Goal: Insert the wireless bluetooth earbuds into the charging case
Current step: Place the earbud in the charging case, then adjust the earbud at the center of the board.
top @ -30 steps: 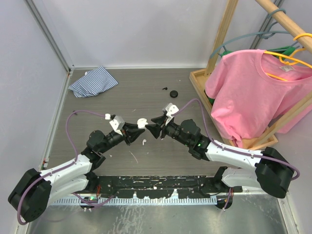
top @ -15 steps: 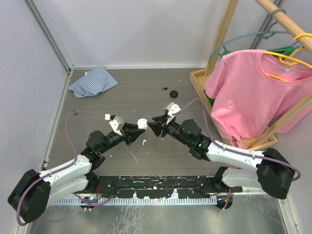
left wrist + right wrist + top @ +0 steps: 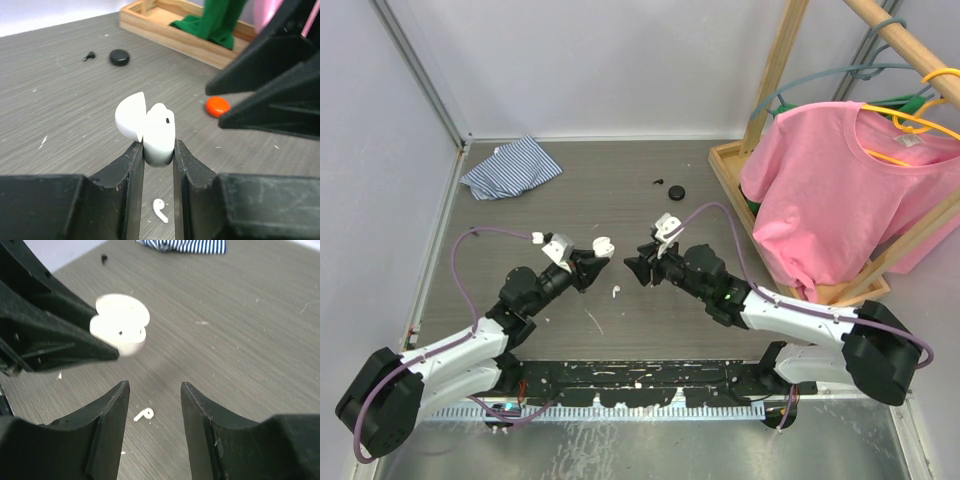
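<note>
The white earbud (image 3: pixel 616 290) is lying free below my right gripper's open fingers. I should go on bringing them down until they are on both sides of the round head (image 3: pixel 148 413), then close them.
My left gripper (image 3: pixel 594 256) is shut on a white round charging case (image 3: pixel 602 245) and holds it above the table with its lid open. The case also shows in the left wrist view (image 3: pixel 157 132) and the right wrist view (image 3: pixel 121 322). A white earbud (image 3: pixel 616 293) lies on the table below the case, between both grippers; it also shows in the left wrist view (image 3: pixel 160 210) and the right wrist view (image 3: pixel 144 414). My right gripper (image 3: pixel 632 265) is open and empty, just right of the case and apart from it. Its jaws (image 3: pixel 153 387) stand wide above the earbud.
A black case (image 3: pixel 676 191) and a black earbud (image 3: pixel 660 182) lie farther back. A red case (image 3: pixel 217 106) lies near the right arm. A striped cloth (image 3: pixel 510 167) is at the back left. A wooden rack base (image 3: pixel 725 165) with a pink shirt (image 3: pixel 840 190) stands at the right.
The case's lid has come open. My left gripper has drawn the case slightly back and left, and my right gripper has come off it and now sits apart.
</note>
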Robot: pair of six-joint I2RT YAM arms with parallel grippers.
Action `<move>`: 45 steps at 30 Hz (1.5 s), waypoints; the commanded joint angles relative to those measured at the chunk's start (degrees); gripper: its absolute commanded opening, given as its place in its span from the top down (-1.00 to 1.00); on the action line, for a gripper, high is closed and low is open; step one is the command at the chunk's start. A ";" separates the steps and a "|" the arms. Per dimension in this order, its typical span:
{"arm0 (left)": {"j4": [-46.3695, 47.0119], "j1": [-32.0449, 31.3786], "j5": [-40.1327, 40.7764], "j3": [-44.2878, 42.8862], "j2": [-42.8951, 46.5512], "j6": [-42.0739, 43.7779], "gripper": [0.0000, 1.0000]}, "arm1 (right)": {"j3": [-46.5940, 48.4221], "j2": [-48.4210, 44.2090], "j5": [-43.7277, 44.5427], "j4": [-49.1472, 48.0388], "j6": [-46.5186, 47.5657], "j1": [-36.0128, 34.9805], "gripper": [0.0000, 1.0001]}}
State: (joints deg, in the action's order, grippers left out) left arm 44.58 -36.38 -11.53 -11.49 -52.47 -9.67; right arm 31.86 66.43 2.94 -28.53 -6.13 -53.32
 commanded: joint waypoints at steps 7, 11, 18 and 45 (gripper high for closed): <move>-5.11 0.00 19.44 -1.52 2.99 1.11 1.00 | 5.20 10.93 -1.44 5.58 -4.25 -0.38 -0.08; -6.62 -0.01 22.73 -1.61 3.43 0.93 1.00 | 9.08 16.87 -2.17 9.39 -7.16 -0.82 -0.08; -8.53 -0.01 26.93 -1.88 3.64 0.76 1.00 | 15.37 24.57 0.30 14.05 -9.30 -3.72 -0.09; -8.46 0.00 26.67 -1.57 4.93 0.04 1.00 | 26.43 36.09 12.19 31.99 -8.32 -7.41 0.00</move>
State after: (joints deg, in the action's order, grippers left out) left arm 33.54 -36.38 14.66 -11.51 -48.10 -9.63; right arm 57.01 103.42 11.31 1.63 -14.96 -60.60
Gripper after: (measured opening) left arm 0.253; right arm 0.513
